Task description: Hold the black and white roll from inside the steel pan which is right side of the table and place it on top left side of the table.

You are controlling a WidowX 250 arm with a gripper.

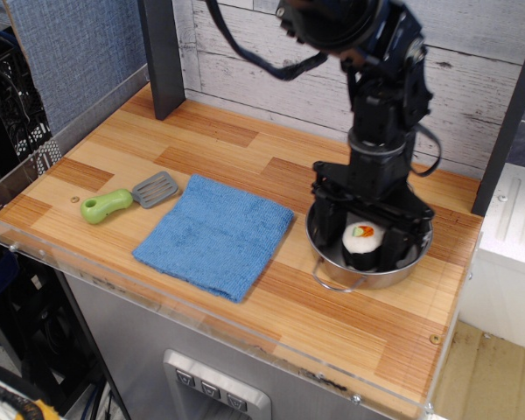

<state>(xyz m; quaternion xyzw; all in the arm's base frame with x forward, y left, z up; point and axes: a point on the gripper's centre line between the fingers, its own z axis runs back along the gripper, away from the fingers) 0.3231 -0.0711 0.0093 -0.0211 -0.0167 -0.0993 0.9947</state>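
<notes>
My gripper will lift the black and white roll out, and I should expect an empty steel pan (387, 277) then, because plain steel (333, 252) shows beside the roll.
The black and white roll (363, 238) stands on end in the steel pan (331, 261) at the right side of the table (210, 140), its white top with the orange-green centre facing up. My gripper (366, 233) is lowered into the pan with its jaws spread, one finger (325, 214) to the left of the roll and the other to its right. I see a gap between the fingers and the roll. The fingers hide part of the pan's inside.
A blue cloth (214, 234) lies in the middle of the table. A green-handled spatula (114, 204) lies to its left. A dark post (162, 52) stands at the back left. A clear acrylic rim (157, 289) runs along the front edge.
</notes>
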